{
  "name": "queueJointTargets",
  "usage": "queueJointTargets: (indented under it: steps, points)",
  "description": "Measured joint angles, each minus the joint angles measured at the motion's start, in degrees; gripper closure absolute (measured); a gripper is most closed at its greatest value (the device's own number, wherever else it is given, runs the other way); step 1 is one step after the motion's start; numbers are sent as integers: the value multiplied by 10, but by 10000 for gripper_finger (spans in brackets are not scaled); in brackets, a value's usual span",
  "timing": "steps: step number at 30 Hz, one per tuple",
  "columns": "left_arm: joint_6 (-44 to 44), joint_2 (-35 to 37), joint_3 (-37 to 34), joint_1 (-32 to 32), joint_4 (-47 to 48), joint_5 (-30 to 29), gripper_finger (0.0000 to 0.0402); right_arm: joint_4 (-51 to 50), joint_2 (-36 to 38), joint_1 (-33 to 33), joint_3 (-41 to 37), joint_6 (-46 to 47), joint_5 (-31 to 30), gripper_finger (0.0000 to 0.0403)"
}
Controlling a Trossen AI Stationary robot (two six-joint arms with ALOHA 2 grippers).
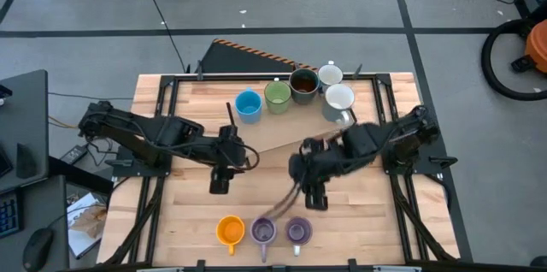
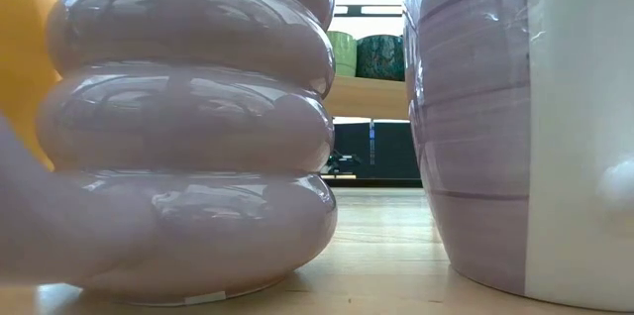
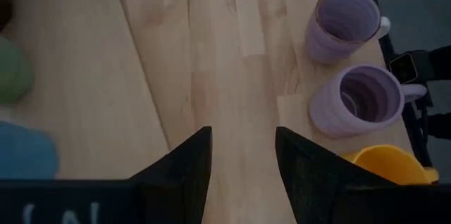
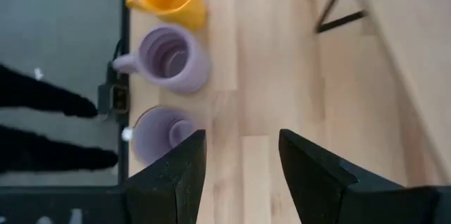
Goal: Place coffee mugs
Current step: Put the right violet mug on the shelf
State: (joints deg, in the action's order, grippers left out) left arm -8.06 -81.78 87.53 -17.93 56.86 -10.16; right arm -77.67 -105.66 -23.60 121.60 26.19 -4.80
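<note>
The second purple mug [image 1: 298, 230] is upright and its rim is clear of the ribbed mug. My right gripper should keep going down until its open fingers are on both sides of the purple mug's rim [image 1: 306, 239].
Five mugs stand on their bases along the table's far edge: blue [image 1: 248, 106], green [image 1: 277, 96], dark brown [image 1: 303, 84], white [image 1: 330, 74] and pale grey-white [image 1: 339, 98]. At the near edge stand the orange mug [image 1: 231, 230], a ribbed purple mug [image 1: 262, 232] and a second purple mug [image 1: 297, 231]. My left gripper [image 1: 220, 182] hovers open over bare wood left of centre. My right gripper [image 1: 314, 195] is open just beyond the purple mugs. The wrist views show both grippers [image 3: 243, 139] [image 4: 239, 143] empty. The low view is filled by the two purple mugs, the ribbed one on the left.
Bare wood [image 1: 265, 165] lies between the two rows of mugs. Dark metal rails [image 1: 158, 109] frame the table's sides. A black-and-yellow striped strip [image 1: 256, 52] lies at the far edge. A desk with a keyboard and mouse [image 1: 21, 221] stands off the table's left side.
</note>
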Motion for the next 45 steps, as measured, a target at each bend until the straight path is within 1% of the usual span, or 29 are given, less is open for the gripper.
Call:
queueJointTargets:
  steps: [5, 11, 14, 17, 20, 23, 25, 28, 33, 37, 42, 45]
  points:
    - [-2, 47, -63, 0, -45, -3, 238, 2, -13, -48, -1, -17, -1, 218]
    - [-43, 94, -131, -3, -91, -27, 238, 29, -13, -92, -59, 5, 0, 218]
    - [-61, 109, -153, -5, -109, -40, 238, 71, -12, -103, -104, 28, 5, 218]
    - [-65, 119, -157, -13, -120, -60, 238, 130, -12, -104, -148, 52, 28, 218]
    - [-72, 128, -157, -21, -121, -96, 238, 199, -12, -100, -190, 68, 43, 217]
    - [-85, 138, -157, -25, -120, -118, 238, 261, -13, -100, -219, 62, 61, 215]
    - [-96, 146, -157, -29, -120, -126, 238, 287, -13, -106, -234, 43, 63, 212]
    - [-113, 154, -157, -30, -121, -144, 238, 301, -13, -120, -244, 9, 60, 207]
    - [-124, 174, -157, -29, -134, -170, 238, 308, -12, -127, -259, 2, 45, 205]
    - [-119, 182, -157, -25, -150, -192, 238, 335, -12, -127, -289, -13, 42, 205]
    - [-118, 185, -157, -17, -149, -199, 238, 383, -28, -135, -312, -42, 37, 206]
    - [-116, 185, -157, -17, -148, -199, 238, 396, -41, -143, -314, -71, 16, 206]
